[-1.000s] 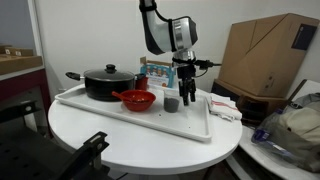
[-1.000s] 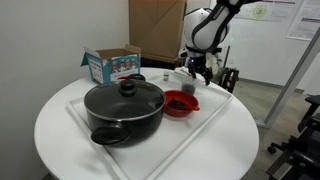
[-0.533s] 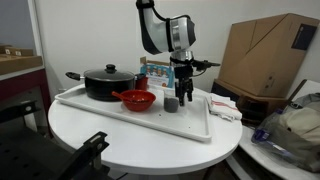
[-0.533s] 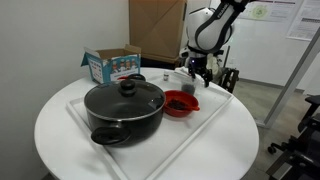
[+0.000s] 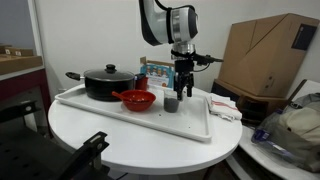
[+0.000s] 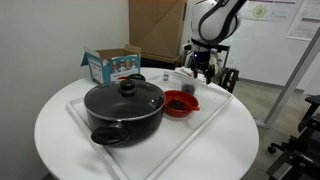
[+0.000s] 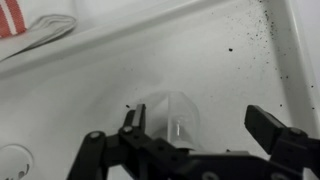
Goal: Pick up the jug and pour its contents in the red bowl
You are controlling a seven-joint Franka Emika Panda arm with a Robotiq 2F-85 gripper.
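Next, I bring my open gripper down at the jug's side [image 7: 173, 118] before I close it and lift, because the jug's near edge [image 7: 145, 108] is close beneath one open finger.
The jug [image 5: 172, 103] is a small dark-grey see-through cup standing upright on the white tray [image 5: 120, 113], just beside the red bowl [image 5: 138, 100]. My gripper [image 5: 183, 88] hangs over the jug, a little above and behind it, with its fingers open. In the wrist view the jug [image 7: 168, 113] shows from above between the open fingers [image 7: 200, 128], close to the left finger and untouched. The red bowl [image 6: 180, 103] and the jug [image 6: 188, 89] also show in an exterior view, below the gripper [image 6: 204, 72].
A large black lidded pot [image 5: 105, 83] stands on the tray beside the bowl, and fills the near part of the tray [image 6: 123, 108]. A teal box [image 5: 155, 71] stands behind. A striped cloth [image 5: 226, 106] lies off the tray's end. A cardboard box [image 5: 270, 55] is beyond the table.
The wrist has risen slightly and shifted over the jug. The fingers stay open. The jug, bowl and pot have not moved.
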